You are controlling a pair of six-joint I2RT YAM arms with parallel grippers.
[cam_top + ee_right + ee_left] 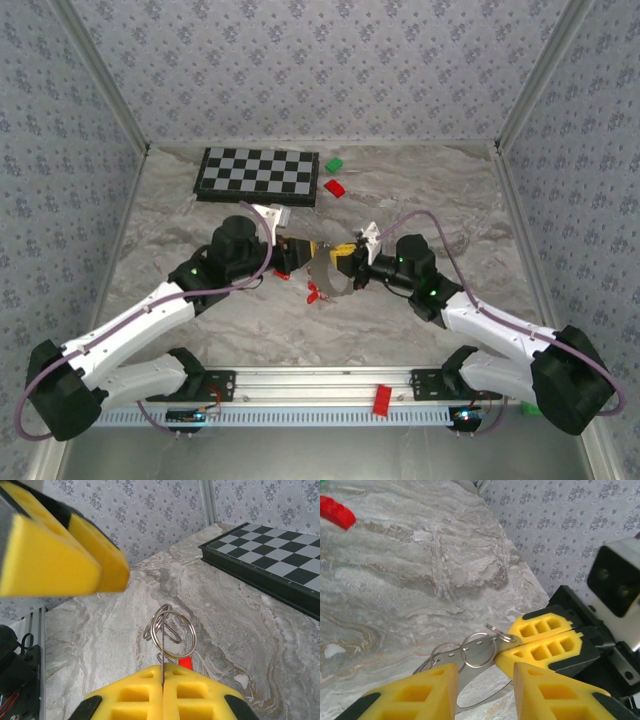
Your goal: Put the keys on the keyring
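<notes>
The end split ring is slanted next to my right gripper's fingers, past my left gripper's open fingers, so next my left gripper comes closer and pinches that split ring upright.
The keyring is a thin grey metal loop held up over the middle of the table between both arms. My right gripper is shut on its edge; in the right wrist view the metal stands edge-on between the right gripper's pads. Small split rings hang on it, and a red key head peeks out behind them. Red keys lie on the table just below. My left gripper is open, its fingers straddling the keyring without pinching it.
A chessboard lies at the back left. Beside it are a green block and a red block. Another red block sits on the front rail. Patterned walls close in the table.
</notes>
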